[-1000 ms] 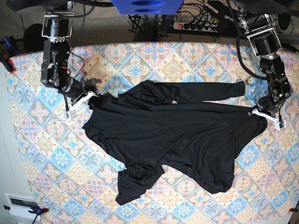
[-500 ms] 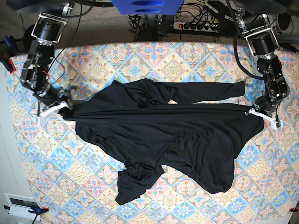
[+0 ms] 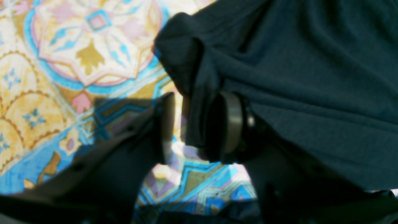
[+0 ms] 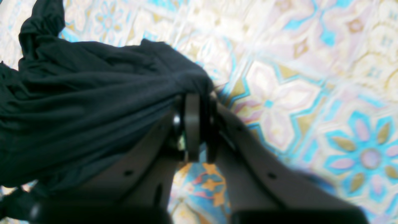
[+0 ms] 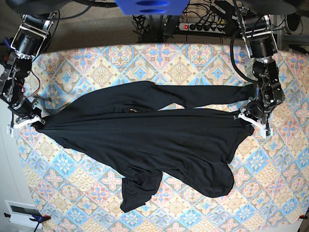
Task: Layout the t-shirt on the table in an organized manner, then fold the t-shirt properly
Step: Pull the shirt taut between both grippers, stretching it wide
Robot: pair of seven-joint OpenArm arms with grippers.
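The far part should keep lying flat when I lift the end of the black t-shirt nearest my base, because a patterned gap shows between them.
The black t-shirt lies pulled out in a long band across the patterned table, one sleeve bunched near the front. My right gripper is at the table's left edge in the base view. In its wrist view the right gripper is shut on a gathered corner of the t-shirt. My left gripper is at the shirt's other end. Its wrist view shows the left gripper with jaws apart, a fold of the t-shirt hanging loose beside one finger.
A power strip and cables lie beyond the table's far edge, next to a blue part. A red clamp sits at the left corner. A white box is on the floor at the lower left.
My right gripper has dragged its end of the shirt out to the table's left edge, stretching the cloth flat. My left gripper shifted slightly inward and opened its jaws.
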